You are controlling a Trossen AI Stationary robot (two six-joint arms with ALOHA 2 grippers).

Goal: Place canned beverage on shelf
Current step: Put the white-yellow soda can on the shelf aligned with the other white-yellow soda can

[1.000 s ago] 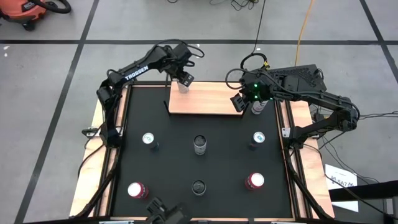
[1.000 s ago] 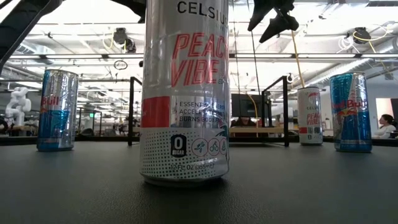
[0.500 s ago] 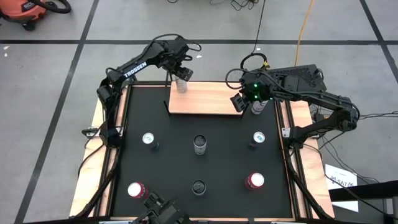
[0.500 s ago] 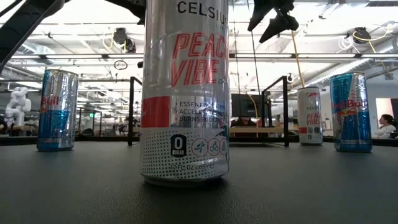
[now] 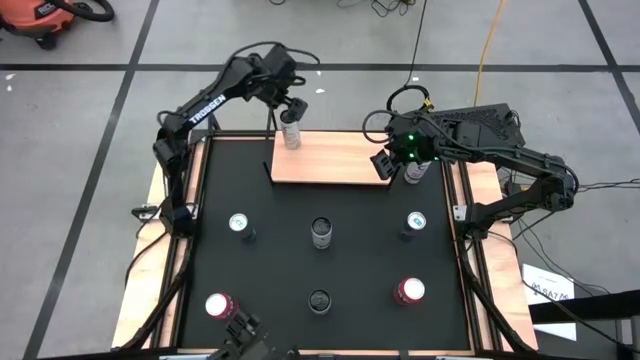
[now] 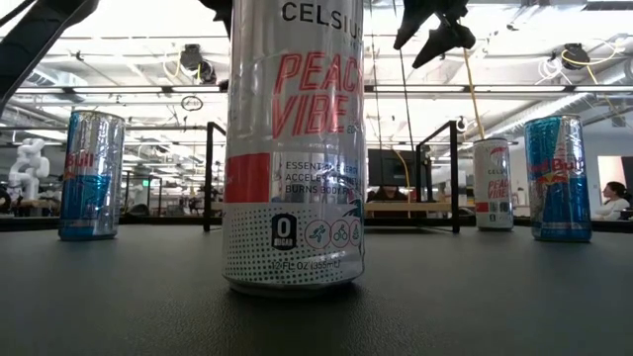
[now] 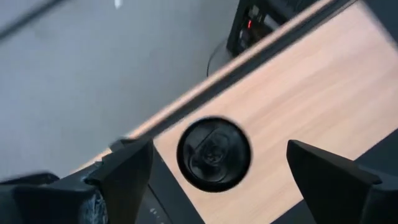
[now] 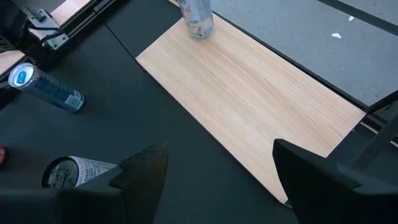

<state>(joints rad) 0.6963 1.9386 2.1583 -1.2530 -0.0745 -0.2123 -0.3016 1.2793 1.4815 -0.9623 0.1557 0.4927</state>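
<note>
I should next close my empty left gripper while it is still up by the shelf and then move it back over the black tabletop, since the can (image 5: 290, 132) upright on the shelf is clear of my fingers.
The shelf (image 5: 335, 158), a light-wood board with black end rails, lies at the table's far middle. A silver canned beverage (image 5: 291, 136) stands upright on its base at the shelf's far left corner; its dark top (image 7: 214, 152) shows in the left wrist view. My left gripper (image 5: 289, 112) hangs open above the can, its fingers (image 7: 127, 171) wide on either side and clear of it. My right gripper (image 5: 384, 164) stands open over the shelf's right end with nothing between its fingers (image 8: 144, 169).
Another can (image 5: 412, 172) stands just right of the shelf beside my right gripper. Several more cans stand on the black tabletop: blue ones (image 5: 241, 225) (image 5: 415, 222), two silver ones with dark tops (image 5: 319, 300) and red ones (image 5: 218, 305) (image 5: 408, 291) with pale tops.
My left gripper has risen from around the can on the shelf and drawn back a little toward the table's far edge. The can stays upright where it was, at the shelf's far left corner.
</note>
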